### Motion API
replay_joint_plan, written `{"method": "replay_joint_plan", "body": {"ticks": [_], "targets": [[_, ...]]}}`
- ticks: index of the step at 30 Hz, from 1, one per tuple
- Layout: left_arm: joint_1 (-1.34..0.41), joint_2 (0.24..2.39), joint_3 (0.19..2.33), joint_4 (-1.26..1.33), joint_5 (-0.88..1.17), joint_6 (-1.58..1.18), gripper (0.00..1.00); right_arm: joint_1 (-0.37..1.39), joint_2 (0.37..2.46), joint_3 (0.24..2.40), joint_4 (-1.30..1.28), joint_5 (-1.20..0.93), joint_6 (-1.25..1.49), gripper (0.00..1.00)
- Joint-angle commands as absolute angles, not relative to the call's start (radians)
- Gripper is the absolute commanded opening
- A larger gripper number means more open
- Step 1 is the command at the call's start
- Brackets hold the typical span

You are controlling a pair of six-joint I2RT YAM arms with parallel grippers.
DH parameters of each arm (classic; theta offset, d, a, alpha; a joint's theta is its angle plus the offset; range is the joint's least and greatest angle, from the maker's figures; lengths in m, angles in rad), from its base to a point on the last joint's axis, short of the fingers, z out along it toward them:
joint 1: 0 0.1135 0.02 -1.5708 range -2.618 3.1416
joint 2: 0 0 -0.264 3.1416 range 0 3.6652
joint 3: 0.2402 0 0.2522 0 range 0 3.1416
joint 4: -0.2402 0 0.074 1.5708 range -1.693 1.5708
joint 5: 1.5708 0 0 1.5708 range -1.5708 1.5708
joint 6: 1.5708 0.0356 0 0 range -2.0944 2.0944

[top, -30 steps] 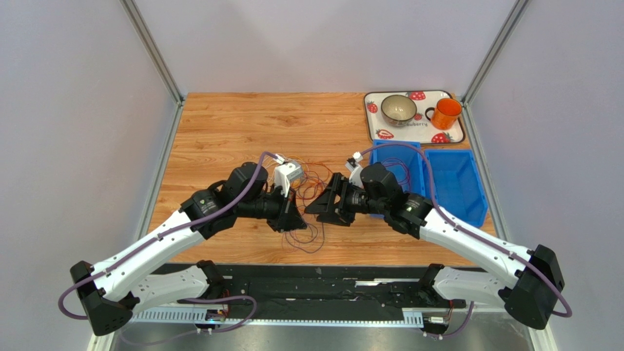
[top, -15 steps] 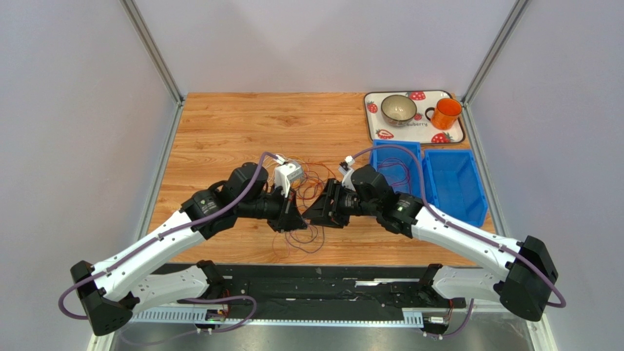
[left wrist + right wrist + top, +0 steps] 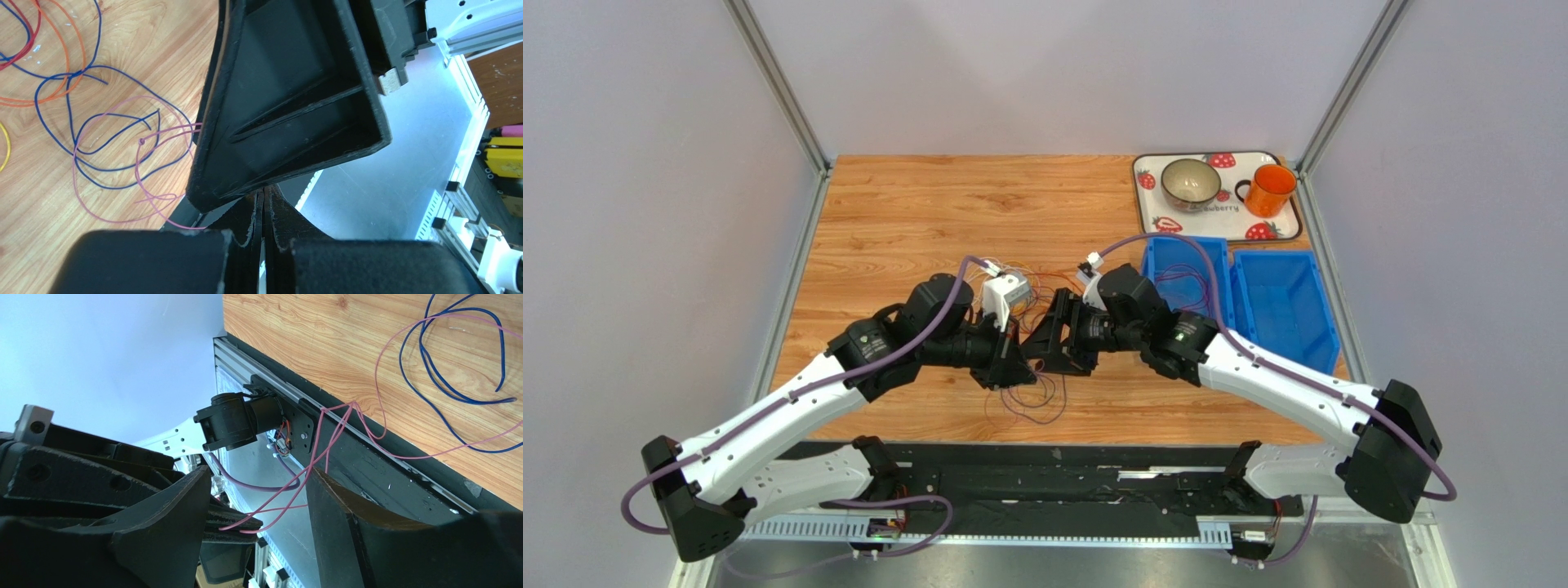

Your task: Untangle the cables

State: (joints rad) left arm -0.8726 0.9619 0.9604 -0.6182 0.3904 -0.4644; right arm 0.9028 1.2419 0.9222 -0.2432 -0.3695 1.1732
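Next, I take the parts of the pink cable (image 3: 290, 486) with my right gripper and carry the cable to the blue bin with purple wire (image 3: 1185, 287), because that bin is too far away for my left gripper to reach.
The cables (image 3: 1032, 395) lie as thin loose loops on the wooden table between the two arms. In the left wrist view blue (image 3: 80, 86), pink (image 3: 123, 159) and orange (image 3: 37, 98) strands show. My left gripper (image 3: 1014, 368) (image 3: 263, 202) is shut, and the right wrist view shows pink cable (image 3: 319, 447) strands running into its tips. My right gripper (image 3: 1044, 349) (image 3: 258, 478) is open, its fingers straddling the left gripper's tips and the pink strands. A blue cable (image 3: 442, 373) loops on the table near its front edge.
Two blue bins (image 3: 1161, 263) (image 3: 1284, 306) stand right of the arms, the left one holding thin purple wire. Behind them a strawberry tray (image 3: 1228, 218) carries a bowl (image 3: 1192, 184) and an orange mug (image 3: 1269, 190). A black rail (image 3: 368, 459) runs along the table's front edge.
My right arm has slid left until its gripper meets the left gripper's tips. The left arm has stayed still and shut.
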Motion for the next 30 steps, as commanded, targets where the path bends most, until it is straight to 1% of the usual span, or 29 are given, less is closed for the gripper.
{"method": "replay_joint_plan", "body": {"ticks": [1, 3, 5, 6, 9, 10, 11, 12, 13, 18, 19, 20, 22, 23, 26, 30], "targets": [[-0.884, 0.965, 0.976, -0.607, 0.361, -0.437, 0.00, 0.910, 1.270, 0.968, -0.259, -0.422, 1.150, 0.60], [-0.887, 0.972, 0.979, -0.609, 0.357, -0.436, 0.00, 0.910, 1.275, 0.977, -0.264, -0.423, 1.147, 0.57], [-0.890, 0.976, 0.979, -0.609, 0.350, -0.436, 0.00, 0.910, 1.276, 0.977, -0.262, -0.423, 1.147, 0.50], [-0.890, 0.980, 0.979, -0.611, 0.350, -0.433, 0.00, 0.910, 1.275, 0.977, -0.264, -0.420, 1.147, 0.43], [-0.893, 0.985, 0.979, -0.612, 0.347, -0.431, 0.00, 0.911, 1.275, 0.974, -0.264, -0.419, 1.149, 0.29], [-0.894, 0.986, 0.977, -0.614, 0.347, -0.430, 0.00, 0.910, 1.275, 0.973, -0.262, -0.419, 1.149, 0.17], [-0.894, 0.986, 0.979, -0.614, 0.347, -0.430, 0.00, 0.910, 1.275, 0.973, -0.262, -0.417, 1.149, 0.12], [-0.896, 0.988, 0.979, -0.614, 0.347, -0.430, 0.00, 0.911, 1.275, 0.971, -0.265, -0.414, 1.150, 0.03], [-0.897, 0.988, 0.980, -0.614, 0.347, -0.430, 0.00, 0.911, 1.275, 0.971, -0.264, -0.414, 1.150, 0.00], [-0.897, 0.989, 0.985, -0.617, 0.354, -0.431, 0.01, 0.910, 1.273, 0.977, -0.278, -0.399, 1.141, 0.00], [-0.897, 0.989, 0.988, -0.621, 0.359, -0.433, 0.07, 0.910, 1.273, 0.988, -0.287, -0.393, 1.135, 0.00], [-0.897, 0.989, 1.000, -0.627, 0.362, -0.433, 0.24, 0.910, 1.272, 0.995, -0.296, -0.387, 1.121, 0.00], [-0.897, 0.985, 1.014, -0.649, 0.368, -0.428, 0.40, 0.899, 1.266, 1.014, -0.333, -0.367, 1.098, 0.00], [-0.897, 0.982, 1.028, -0.658, 0.365, -0.423, 0.55, 0.896, 1.262, 1.038, -0.348, -0.361, 1.086, 0.00], [-0.897, 0.962, 1.052, -0.704, 0.330, -0.407, 0.64, 0.877, 1.249, 1.106, -0.426, -0.328, 1.025, 0.00], [-0.897, 0.933, 1.084, -0.794, 0.247, -0.365, 0.68, 0.864, 1.229, 1.207, -0.558, -0.250, 0.922, 0.00]]}}
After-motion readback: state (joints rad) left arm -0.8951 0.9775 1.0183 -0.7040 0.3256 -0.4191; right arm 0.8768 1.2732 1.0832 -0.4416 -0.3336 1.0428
